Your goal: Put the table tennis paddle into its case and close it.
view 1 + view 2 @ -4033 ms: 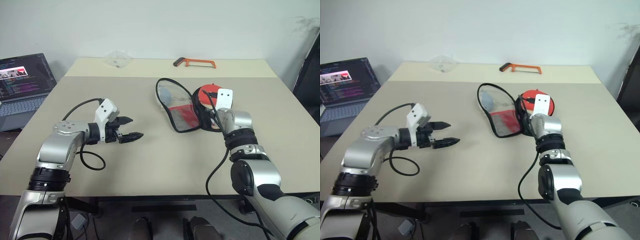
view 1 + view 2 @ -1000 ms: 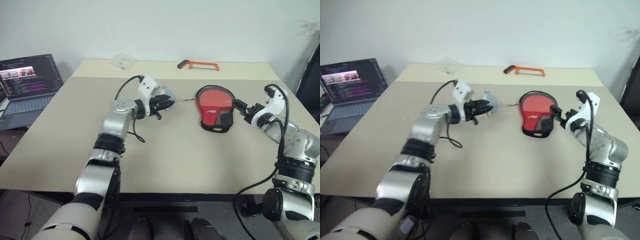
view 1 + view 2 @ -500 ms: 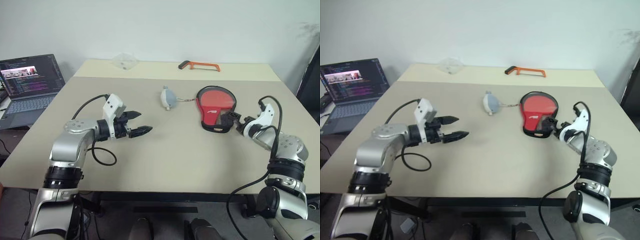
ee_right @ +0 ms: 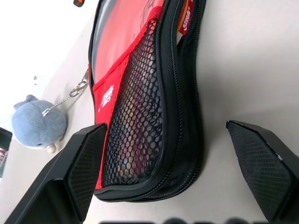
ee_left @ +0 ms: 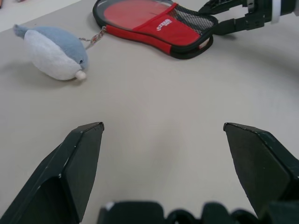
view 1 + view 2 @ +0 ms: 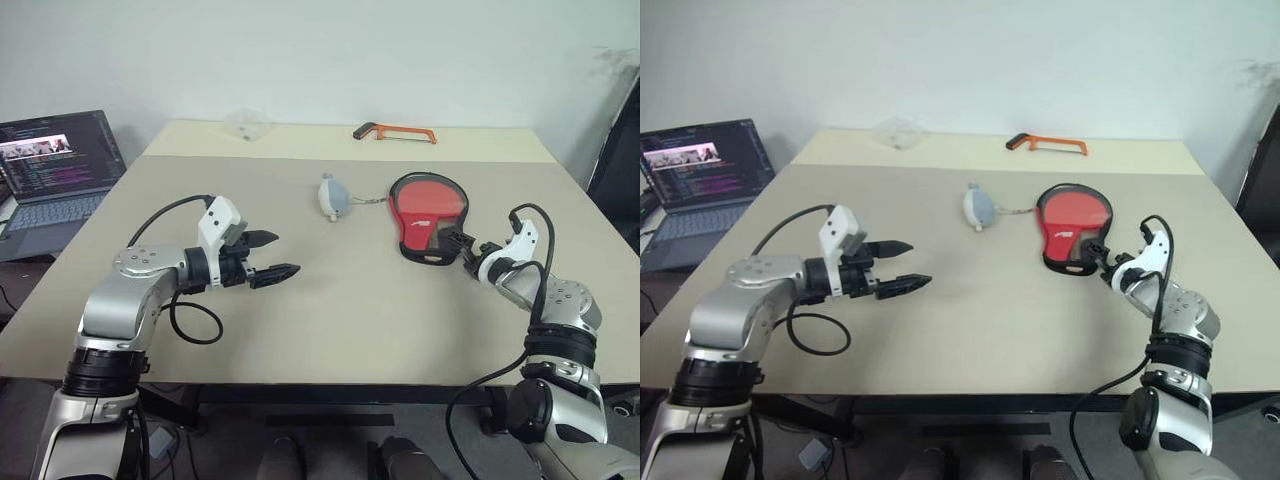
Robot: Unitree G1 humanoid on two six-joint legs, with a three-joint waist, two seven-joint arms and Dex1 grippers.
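My left gripper is well away from the case [image 6: 428, 205], so my right gripper should grip its narrow mesh end [image 6: 440, 240] and pull the case nearer before I close it.
The case [image 6: 428, 222] lies flat right of the table's middle, its edges together. The table tennis paddle's red blade [image 6: 430, 200] shows through its clear side. A small blue and white plush toy on a chain lies just left of the case. My right gripper [image 6: 462, 245] is open at the case's narrow mesh end [image 4: 140, 107], which lies between its fingers [image 4: 79, 158] without touching them. My left gripper [image 6: 280, 255] stands open and empty over bare table, well to the left of the plush toy [image 5: 53, 49] and the case [image 5: 154, 25].
An orange hacksaw [image 6: 392, 130] and a clear plastic piece [image 6: 245, 122] lie at the table's far edge. An open laptop [image 6: 55, 160] stands off the table's left side. Bare tabletop [image 6: 340, 320] stretches between my arms.
My left gripper opened and drew back to the left from above the plush toy. My right gripper sank toward the case's narrow end. The case, open four seconds ago, now lies shut.
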